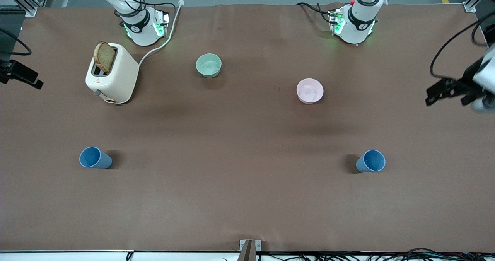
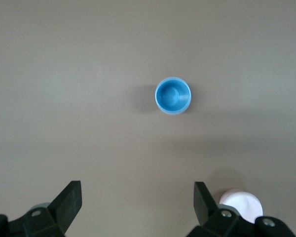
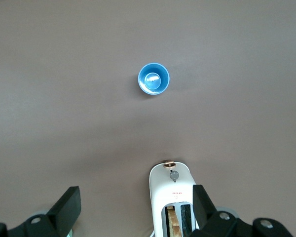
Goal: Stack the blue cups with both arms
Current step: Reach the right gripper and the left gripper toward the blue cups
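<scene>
The blue cups (image 1: 370,161) taper from wide, empty mouths (image 1: 374,160) to narrow bases, so they will nest deeply, rim near rim, when I stack them.
Two blue cups stand upright on the brown table, mouths up. One cup (image 1: 95,157) is toward the right arm's end; it also shows in the right wrist view (image 3: 153,78). The other cup (image 1: 371,161) is toward the left arm's end and shows in the left wrist view (image 2: 172,95). My left gripper (image 1: 435,92) hangs high at the edge of the front view, open and empty (image 2: 138,190), well above the table. My right gripper (image 1: 33,82) is also high, open and empty (image 3: 137,195), over the toaster's end of the table. Neither gripper touches a cup.
A cream toaster (image 1: 114,75) with a bread slice (image 1: 104,57) stands farther from the front camera than the first cup, its cord running to the right arm's base. A mint-green bowl (image 1: 209,65) and a pale pink bowl (image 1: 309,91) sit mid-table.
</scene>
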`<state>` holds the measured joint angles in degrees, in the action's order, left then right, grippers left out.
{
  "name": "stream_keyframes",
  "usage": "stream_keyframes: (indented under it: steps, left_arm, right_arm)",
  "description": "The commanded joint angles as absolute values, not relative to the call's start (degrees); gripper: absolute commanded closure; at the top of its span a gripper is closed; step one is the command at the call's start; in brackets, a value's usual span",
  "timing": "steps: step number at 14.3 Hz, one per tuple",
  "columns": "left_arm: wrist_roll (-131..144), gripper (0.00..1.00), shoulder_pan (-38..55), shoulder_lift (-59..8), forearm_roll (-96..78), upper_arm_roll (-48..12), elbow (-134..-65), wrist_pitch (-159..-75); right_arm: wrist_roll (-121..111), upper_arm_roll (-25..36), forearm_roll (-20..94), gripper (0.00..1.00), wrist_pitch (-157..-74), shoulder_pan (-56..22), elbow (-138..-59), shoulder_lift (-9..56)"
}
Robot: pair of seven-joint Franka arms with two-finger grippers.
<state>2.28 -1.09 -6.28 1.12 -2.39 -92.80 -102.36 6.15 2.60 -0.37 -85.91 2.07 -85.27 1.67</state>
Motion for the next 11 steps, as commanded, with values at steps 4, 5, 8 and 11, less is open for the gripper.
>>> stream_keyframes:
  steps: [4,5,8,11]
  left_arm:
    - [5.4,0.0,-1.1,-18.9,1.2,-2.5,-98.1,-120.1]
    - [5.5,0.0,-1.0,-21.5,1.2,-2.5,-98.1,-122.4]
    - [5.6,0.0,-0.9,-27.5,1.1,-2.5,-97.6,-126.4]
    - [5.6,0.19,-0.9,-30.4,1.1,-2.5,-97.5,-128.2]
  right_arm:
    - [-8.0,6.8,0.6,0.0,-98.1,3.3,-86.1,14.1]
    - [-9.3,7.5,0.7,0.0,-103.1,3.3,-87.4,16.2]
    - [-9.7,7.6,0.6,0.0,-115.0,2.8,-92.4,22.0]
    - [-11.3,7.6,0.6,0.0,-130.9,3.0,-101.7,25.1]
